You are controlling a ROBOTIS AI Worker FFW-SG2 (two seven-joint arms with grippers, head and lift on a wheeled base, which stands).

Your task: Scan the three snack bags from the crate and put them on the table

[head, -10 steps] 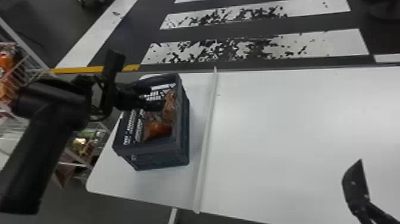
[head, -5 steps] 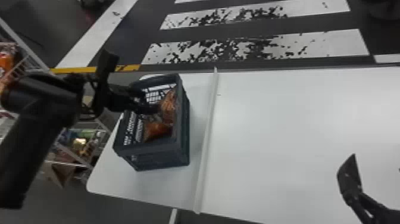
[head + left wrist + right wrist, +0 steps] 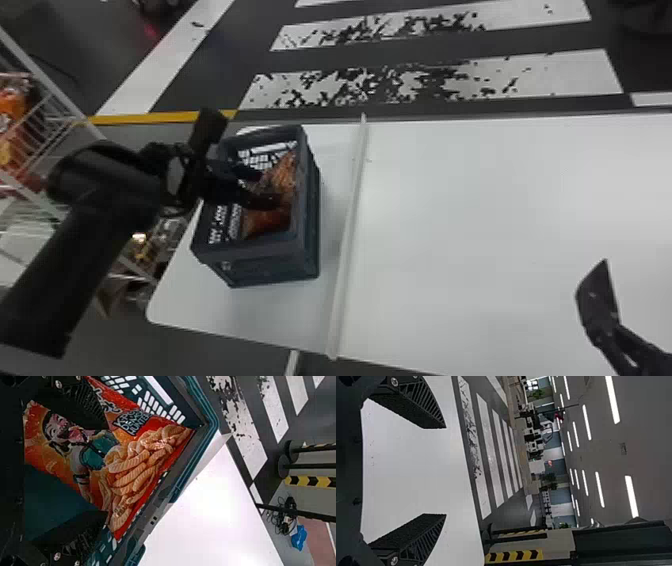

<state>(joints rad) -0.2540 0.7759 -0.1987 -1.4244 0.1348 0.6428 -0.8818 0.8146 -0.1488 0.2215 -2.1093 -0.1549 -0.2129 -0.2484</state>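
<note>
Plain crate's bottom (image 3: 54, 506) can be seen next to the orange-red snack bag (image 3: 282, 180), so I should expect an empty crate when I lift the bag out.
Inside the dark crate (image 3: 270, 256), an orange-red snack bag (image 3: 267, 221) leans near the right-hand wall. My left gripper (image 3: 269, 188) reaches over the crate's left wall, its tips at the bag. In the left wrist view the bag (image 3: 132, 471) shows its printed front, and the left gripper (image 3: 107, 471) has its fingers spread wide across it. I cannot tell how many bags lie beneath. Over the right part of the table, the right gripper (image 3: 600, 305) is parked; in the right wrist view this gripper (image 3: 445, 471) is open with nothing between its fingers.
The crate stands on the left part of the white table (image 3: 475, 225). A raised pale strip (image 3: 350, 225) crosses the table just right of it. Wire shelving (image 3: 45, 145) with packaged goods stands beyond the table's left side.
After a small shift leftward, my left gripper has come back right and nearer the robot, lower against the bag. The right gripper has shifted only slightly.
</note>
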